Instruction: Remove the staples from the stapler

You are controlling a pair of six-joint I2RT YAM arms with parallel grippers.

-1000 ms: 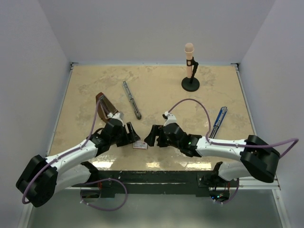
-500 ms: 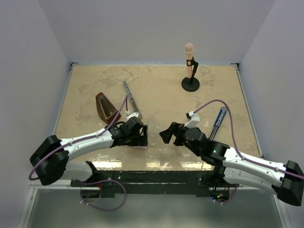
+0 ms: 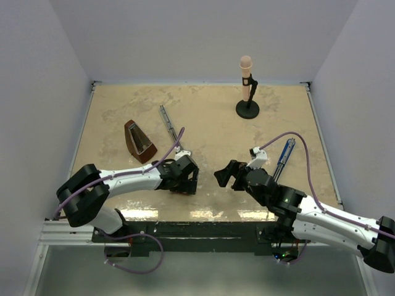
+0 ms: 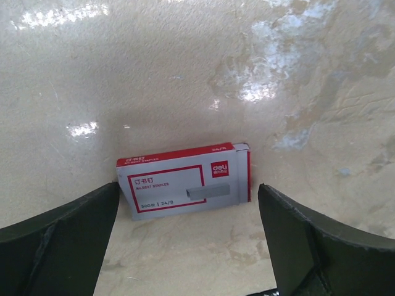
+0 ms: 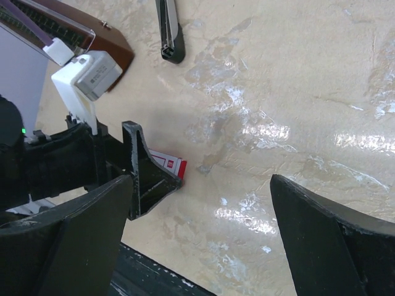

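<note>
The inner tray of the staple box pokes out at one end (image 4: 243, 174), so my left gripper should line up straight and squeeze the tray in against the box's opposite end (image 4: 126, 190).
The stapler (image 3: 168, 123) is a slim dark bar lying flat behind my left arm; its near end shows in the right wrist view (image 5: 170, 31). No strip of staples shows in any view. My left gripper (image 3: 185, 182) is open and low over the table, its fingers either side of a small red-and-white staple box (image 4: 185, 182) without touching it. In its wrist view the left gripper (image 4: 191, 246) holds nothing. My right gripper (image 3: 224, 176) is open and empty, a little to the right of the left one, over bare table (image 5: 197, 234).
A brown metronome (image 3: 138, 140) stands left of the stapler. A narrow blue object (image 3: 284, 157) lies at the right. A microphone on a round black stand (image 3: 247, 92) is at the back. The table's near edge (image 5: 160, 277) is close under both grippers.
My left gripper has swung right and now sits over the red-and-white box. My right gripper has drawn back to the right, away from it. The stapler has not moved.
</note>
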